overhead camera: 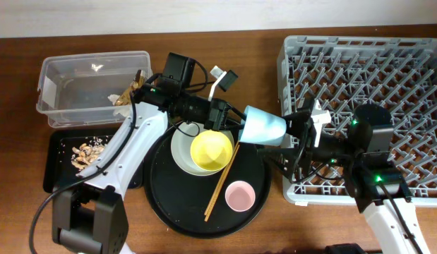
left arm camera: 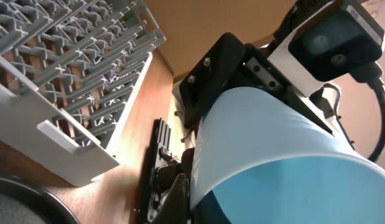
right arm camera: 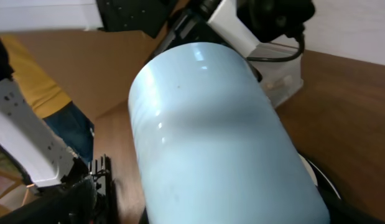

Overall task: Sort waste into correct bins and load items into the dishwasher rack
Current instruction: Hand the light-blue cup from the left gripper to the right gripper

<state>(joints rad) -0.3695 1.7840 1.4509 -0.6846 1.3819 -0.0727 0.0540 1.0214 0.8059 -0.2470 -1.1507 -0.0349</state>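
Note:
I can see that the rack is on my right gripper's side while my left gripper holds the blue cup's rim [overhead camera: 247,124]. Next, my right gripper takes its base [overhead camera: 280,131] and loads the cup.
The small blue cup [overhead camera: 264,127] hangs on its side in the air between my two grippers, left of the grey dishwasher rack [overhead camera: 387,63]. My left gripper [overhead camera: 231,118] is shut on its rim; the cup fills the left wrist view [left arm camera: 285,155]. My right gripper [overhead camera: 294,135] is open, its fingers either side of the cup's base, and the cup fills the right wrist view [right arm camera: 217,137]. The yellow bowl [overhead camera: 211,150] sits on the pale plate [overhead camera: 181,152]. The chopsticks [overhead camera: 222,180] and pink cup [overhead camera: 240,195] lie beside them. Tissues are out of view.
The plate, bowl, chopsticks and pink cup rest on a large round black tray [overhead camera: 176,204]. The clear tub [overhead camera: 84,88] at the back left holds the gold-brown wrapper [overhead camera: 130,95]. The shallow black tray [overhead camera: 57,176] in front of it holds food scraps [overhead camera: 87,150].

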